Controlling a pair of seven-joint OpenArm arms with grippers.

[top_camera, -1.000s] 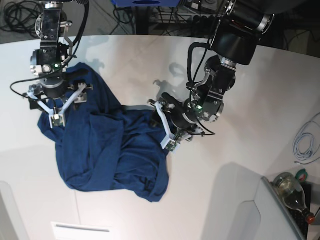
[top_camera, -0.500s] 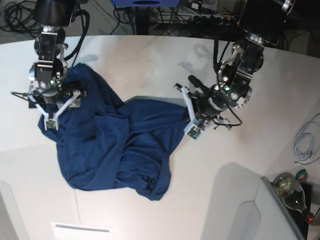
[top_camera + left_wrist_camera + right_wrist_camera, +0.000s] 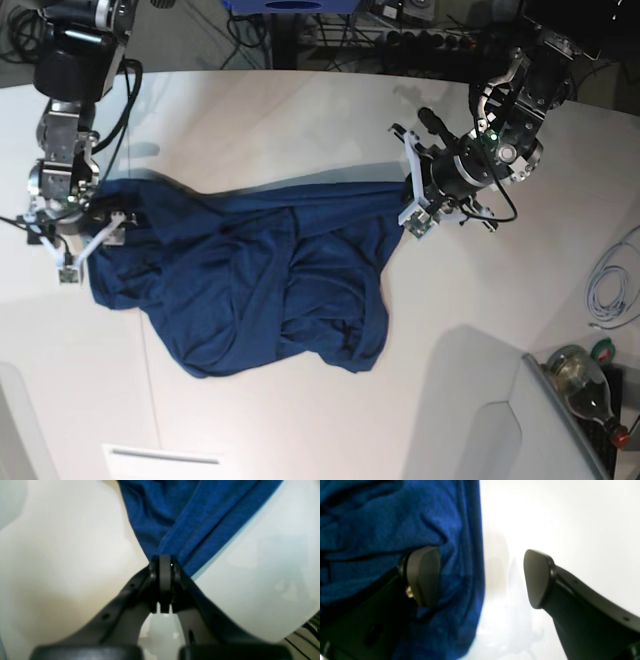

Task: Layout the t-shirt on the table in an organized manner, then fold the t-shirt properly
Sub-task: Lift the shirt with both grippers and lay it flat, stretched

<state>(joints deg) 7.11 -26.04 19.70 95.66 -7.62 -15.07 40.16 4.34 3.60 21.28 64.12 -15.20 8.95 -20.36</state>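
My right gripper should grab the opposite end's edge (image 3: pixel 476 583) before both lift and spread the rumpled t-shirt, since my left gripper holds just a bunched corner (image 3: pixel 400 196) of it.
The dark navy t-shirt (image 3: pixel 260 290) lies rumpled on the white table (image 3: pixel 300 120), its upper edge pulled into a band between both arms. At the right of the base view my left gripper (image 3: pixel 405 192) is shut on a bunched corner of the shirt. In the left wrist view the fingertips (image 3: pixel 163 565) meet with blue cloth (image 3: pixel 187 517) fanning out from them. My right gripper (image 3: pixel 88 215) stands open at the shirt's left end. In the right wrist view one finger (image 3: pixel 422 576) is over the cloth (image 3: pixel 382 530) and the other finger (image 3: pixel 538 578) over bare table.
A glass bottle (image 3: pixel 580 385) and a coiled white cable (image 3: pixel 610 285) sit at the right edge. A pale grey panel (image 3: pixel 480 420) juts in at the front right. Dark cables and equipment (image 3: pixel 330 30) lie beyond the table's far curved edge.
My left gripper shut on the shirt and dragged its corner right and away. The right arm slid left and nearer. The shirt is now stretched much wider across the table.
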